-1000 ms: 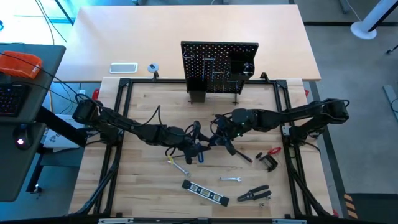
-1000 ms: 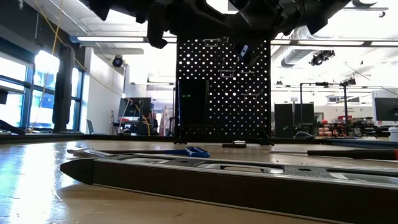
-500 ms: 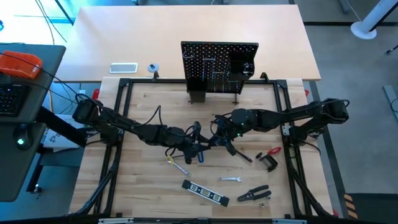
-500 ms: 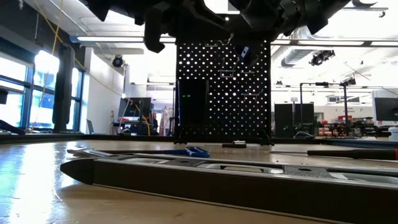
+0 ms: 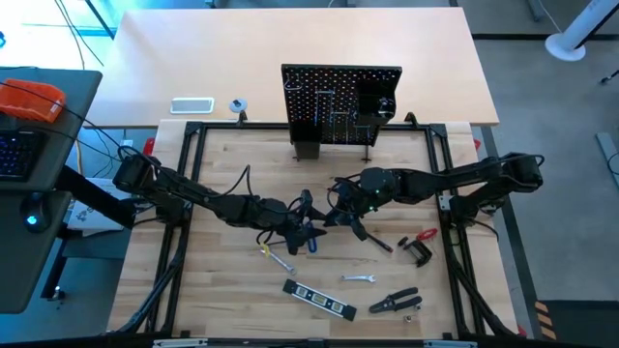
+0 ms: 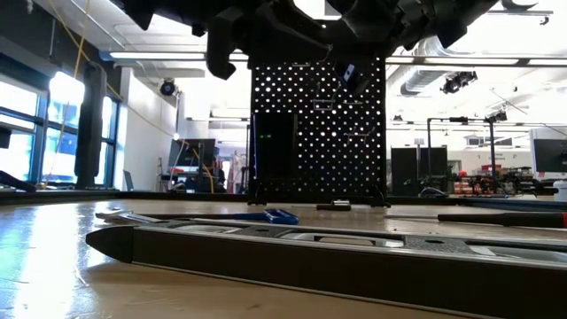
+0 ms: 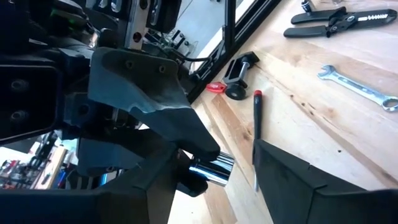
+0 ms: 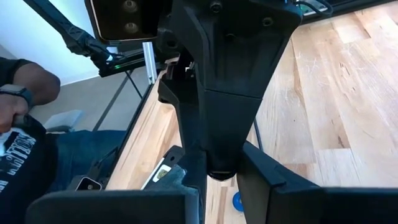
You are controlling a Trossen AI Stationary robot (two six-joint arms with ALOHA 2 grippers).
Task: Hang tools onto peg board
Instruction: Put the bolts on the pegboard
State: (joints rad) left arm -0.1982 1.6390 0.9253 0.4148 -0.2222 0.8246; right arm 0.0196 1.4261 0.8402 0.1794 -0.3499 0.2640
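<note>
My left gripper should take the shiny end (image 7: 216,167) of the short tool that my right gripper is holding, because the low black bin (image 5: 308,151) stands on my left gripper's side.
The peg board (image 5: 340,104) stands upright at the table's far edge. Above the table's middle my two grippers meet tip to tip. My right gripper (image 8: 221,186) is shut on a short shiny metal socket (image 7: 211,169). My left gripper (image 7: 224,186) is open, its fingers standing wide on either side of that shiny end. Flat on the table lie a blue-handled key (image 5: 311,242), a black level (image 5: 319,300), pliers (image 5: 397,302), two wrenches (image 5: 358,278), a thin screwdriver (image 7: 257,134) and a red-and-black clamp (image 5: 418,246). My right gripper pinches the short socket between its two fingers (image 7: 180,127), just behind the shiny end (image 7: 214,167). It comes from the table's right, slanting a little downward. The socket is lifted clear of the table, its shiny end sticking out toward my left gripper.
A white tray (image 5: 191,104) and a tape roll (image 5: 238,105) lie on the lighter table behind the frame. A black bin (image 5: 379,97) hangs on the board's right side. A person's arm (image 8: 25,93) shows beyond the table's edge in the right wrist view.
My left gripper has opened, as the low view shows its fingers standing wider apart than before. Both arms have stayed in place, and the socket stays in my right gripper.
</note>
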